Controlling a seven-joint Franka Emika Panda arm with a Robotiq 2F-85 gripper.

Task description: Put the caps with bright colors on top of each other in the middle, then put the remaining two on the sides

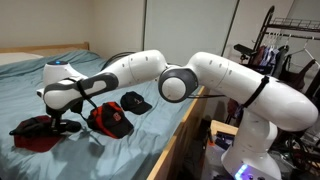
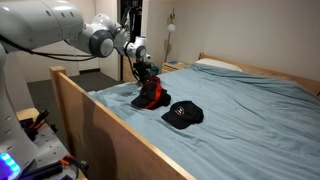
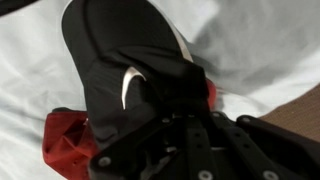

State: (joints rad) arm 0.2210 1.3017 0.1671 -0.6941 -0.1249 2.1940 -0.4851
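I should lift the black cap in my gripper clear of the red cap (image 1: 37,144) it covers and put it on the open sheet (image 1: 86,150) before stacking the bright caps.
A black cap with a white logo (image 3: 120,70) fills the wrist view, with red fabric (image 3: 65,140) at its lower left. My gripper (image 3: 175,100) has its fingers close together at this cap's edge and looks shut on it. In an exterior view the gripper (image 1: 62,119) is low over the bed at the right edge of a dark cap on a red one (image 1: 33,132). Another red cap (image 1: 110,120) lies to its right, then a black cap (image 1: 136,100). In an exterior view the gripper (image 2: 146,80) is over red and black caps (image 2: 150,98); a black cap with a small red mark (image 2: 183,114) lies apart.
The caps lie on a bed with a teal sheet (image 1: 60,85) and a wooden side rail (image 2: 110,125). A pillow (image 2: 215,65) lies at the head. Clothes on a rack (image 1: 285,50) and clutter stand beside the robot base.
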